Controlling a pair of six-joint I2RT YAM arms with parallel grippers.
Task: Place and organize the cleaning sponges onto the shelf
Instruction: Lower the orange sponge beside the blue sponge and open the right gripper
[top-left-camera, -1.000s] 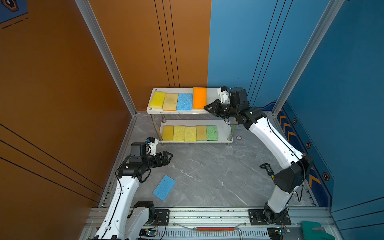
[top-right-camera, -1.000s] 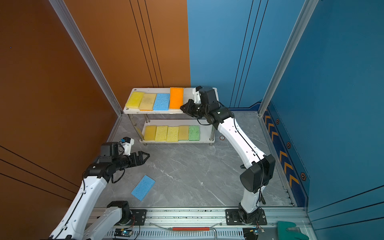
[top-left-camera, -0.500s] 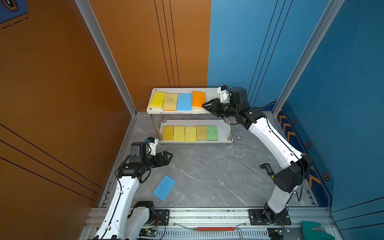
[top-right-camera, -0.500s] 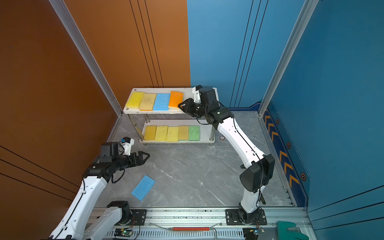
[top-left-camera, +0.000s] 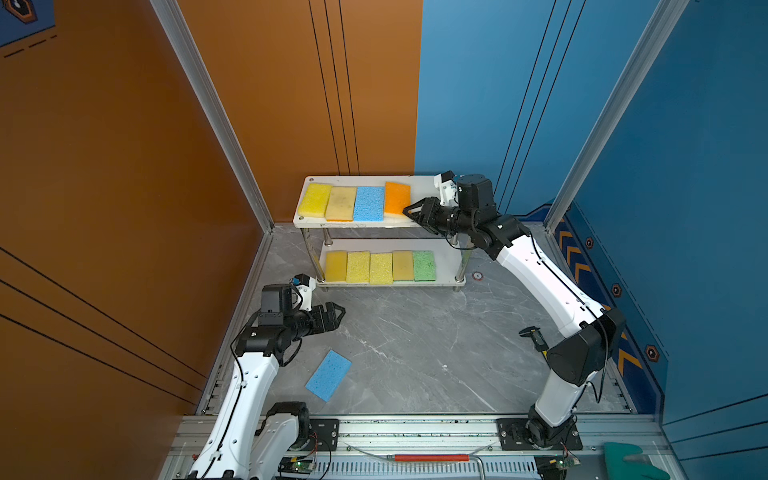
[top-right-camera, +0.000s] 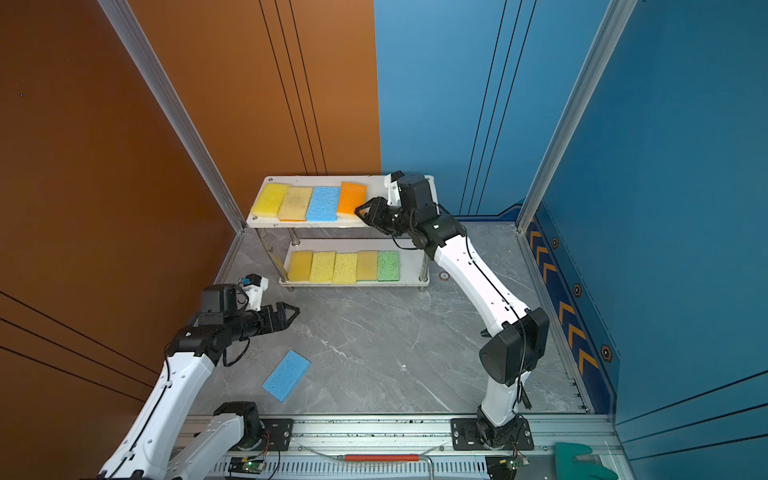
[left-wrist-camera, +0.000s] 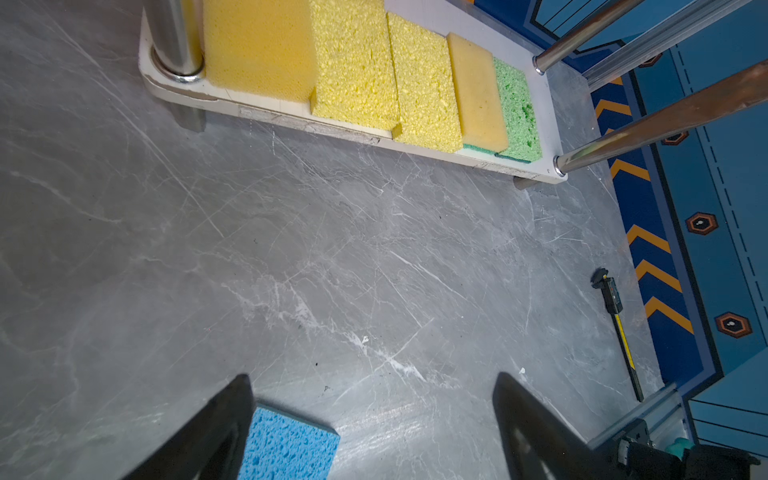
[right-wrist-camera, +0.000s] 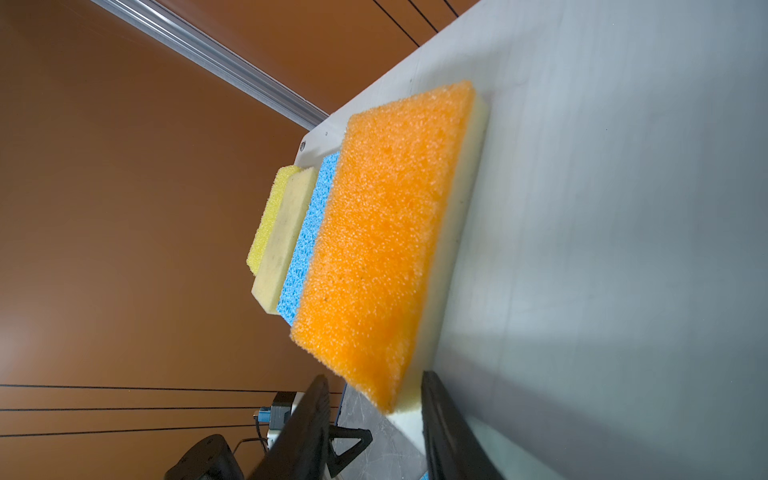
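Note:
The orange sponge is lying crooked next to the blue sponge. Next, my right gripper leaves its near corner, grabs its long side farther back and straightens it.
The shelf stands at the back in both top views. Its top board carries a yellow, a tan, a blue and an orange sponge. The lower board holds several yellow ones and a green one. My right gripper is open at the orange sponge's near corner, which lies loose between its fingers and just inside the board's edge. Another blue sponge lies on the floor. My left gripper hovers open and empty just beyond it.
A black and yellow tool lies on the grey floor by the right arm. Orange and blue walls close in the back and sides. A metal rail with a red-handled tool and a green glove runs along the front.
The orange sponge, held raised a second ago, now lies on the top board beside the blue one. My right gripper has opened off it. The left arm has stayed still.

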